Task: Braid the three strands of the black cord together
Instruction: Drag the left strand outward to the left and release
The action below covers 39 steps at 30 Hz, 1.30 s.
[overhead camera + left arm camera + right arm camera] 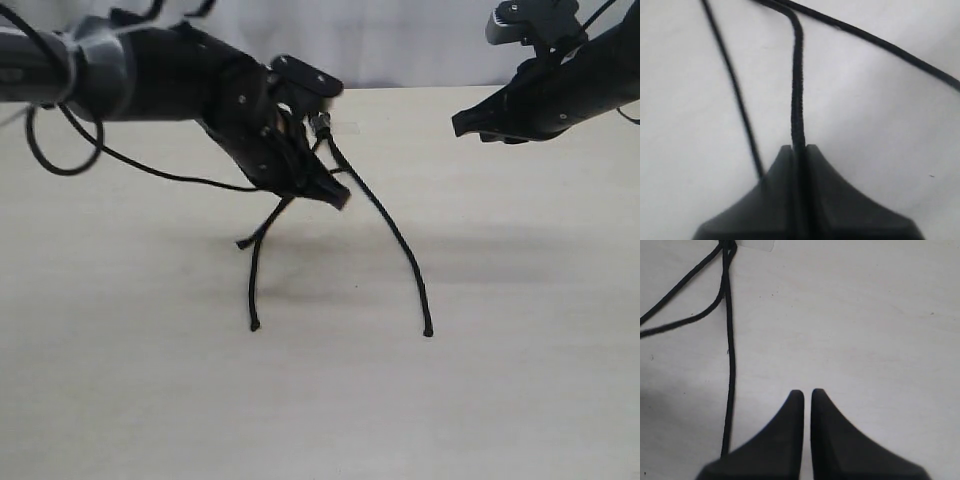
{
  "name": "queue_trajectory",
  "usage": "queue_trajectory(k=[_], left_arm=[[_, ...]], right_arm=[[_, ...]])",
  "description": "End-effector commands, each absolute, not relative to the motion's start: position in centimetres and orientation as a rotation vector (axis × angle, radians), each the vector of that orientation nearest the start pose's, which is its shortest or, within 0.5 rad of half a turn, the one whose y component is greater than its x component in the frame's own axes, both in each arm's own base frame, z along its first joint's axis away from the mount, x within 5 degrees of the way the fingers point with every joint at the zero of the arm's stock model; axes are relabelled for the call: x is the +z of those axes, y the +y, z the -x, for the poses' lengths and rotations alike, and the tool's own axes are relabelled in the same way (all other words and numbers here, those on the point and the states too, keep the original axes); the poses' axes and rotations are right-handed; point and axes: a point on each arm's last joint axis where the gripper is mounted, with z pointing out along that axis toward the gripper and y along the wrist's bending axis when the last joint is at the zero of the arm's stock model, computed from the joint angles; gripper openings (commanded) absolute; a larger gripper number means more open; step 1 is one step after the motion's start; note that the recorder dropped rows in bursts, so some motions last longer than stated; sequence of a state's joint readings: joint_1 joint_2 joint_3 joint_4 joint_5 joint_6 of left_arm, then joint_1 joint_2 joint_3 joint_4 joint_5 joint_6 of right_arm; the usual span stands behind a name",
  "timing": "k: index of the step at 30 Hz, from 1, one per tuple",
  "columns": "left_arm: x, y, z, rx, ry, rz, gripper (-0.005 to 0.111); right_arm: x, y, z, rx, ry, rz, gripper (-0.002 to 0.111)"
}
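Observation:
My left gripper should carry on carrying the one strand of black cord it holds alone clear of its neighbours, then release it on the open table (pixel 160 222) past the strand's tip (pixel 243 243).
The black cord is fixed at its bound end (pixel 322 124) under clear tape (pixel 350 128) at the back of the table. Its three strands fan toward the front. The longest right strand (pixel 395 235) ends at a knobbed tip (pixel 428 331). The two left strands (pixel 256 270) run out from under my left gripper (pixel 338 193). That gripper (pixel 799 148) is shut on one strand (pixel 797 90), held above the table, with the other two strands (pixel 735 95) to either side. My right gripper (pixel 462 127) hovers apart at the back right. Its jaws (pixel 804 392) are shut on nothing, and one strand (pixel 730 365) lies beside them.
The pale wooden table (pixel 520 380) carries only the cord. A loose black robot cable (pixel 150 170) loops from the left arm down over the table at the left. A white backdrop (pixel 410 40) stands behind the far edge.

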<state>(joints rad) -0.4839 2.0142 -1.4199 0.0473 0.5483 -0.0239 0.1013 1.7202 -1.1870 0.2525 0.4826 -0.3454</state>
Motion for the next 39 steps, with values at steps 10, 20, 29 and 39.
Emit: queue_trajectory(k=[10, 20, 29, 39], left_arm=[[13.7, -7.4, -42.1, 0.035, 2.751, -0.304, 0.0], [9.8, -7.5, -42.1, 0.043, 2.831, -0.319, 0.008], [12.0, -7.6, -42.2, 0.033, 2.788, -0.309, 0.046], [25.5, -7.6, -39.5, -0.041, 2.37, -0.373, 0.012]], right_arm=[[23.9, 4.6, -37.0, 0.131, 2.444, 0.31, 0.005], [23.9, 4.6, -37.0, 0.131, 2.444, 0.31, 0.005], [23.9, 4.6, -37.0, 0.131, 2.444, 0.31, 0.005], [23.8, 5.1, -36.7, 0.192, 2.47, 0.305, 0.005]])
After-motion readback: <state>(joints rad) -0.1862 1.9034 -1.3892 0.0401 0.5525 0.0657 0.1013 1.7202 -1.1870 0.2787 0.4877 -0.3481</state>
